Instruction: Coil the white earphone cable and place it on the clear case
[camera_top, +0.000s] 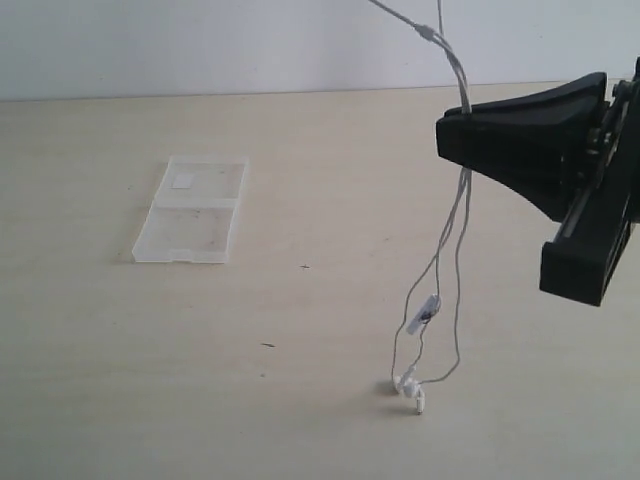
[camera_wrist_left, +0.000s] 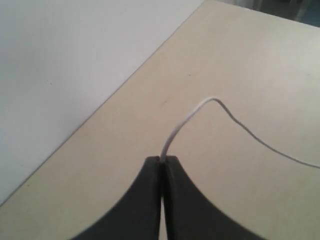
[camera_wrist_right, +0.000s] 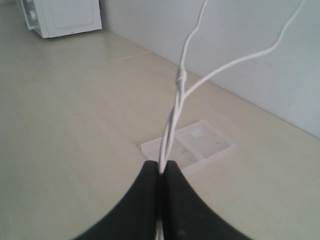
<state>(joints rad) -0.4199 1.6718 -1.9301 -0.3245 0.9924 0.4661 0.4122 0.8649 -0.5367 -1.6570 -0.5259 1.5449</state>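
Note:
My right gripper is closed on the cable's doubled strands (camera_top: 465, 187). My left gripper should keep lowering its single strand toward the table and let go of it while still higher than the hanging earbuds (camera_top: 408, 385).
The white earphone cable (camera_top: 459, 215) hangs in the air on the right, its earbuds (camera_top: 411, 388) reaching down to the tabletop and its inline capsule hanging above it. My right gripper (camera_top: 447, 126) is shut on the doubled strands (camera_wrist_right: 172, 125) well above the table. Above it the cable runs up and out of the top of the exterior view. My left gripper (camera_wrist_left: 163, 159) is shut on a single strand of the cable (camera_wrist_left: 190, 117); this gripper is outside the exterior view. The clear case (camera_top: 194, 210) lies open and flat at the left, apart from both grippers, and appears in the right wrist view (camera_wrist_right: 200, 145).
A pale wooden table (camera_top: 300, 400) carries everything. A white wall (camera_top: 200, 40) borders its far edge. A white box-like appliance (camera_wrist_right: 60, 17) stands far off in the right wrist view.

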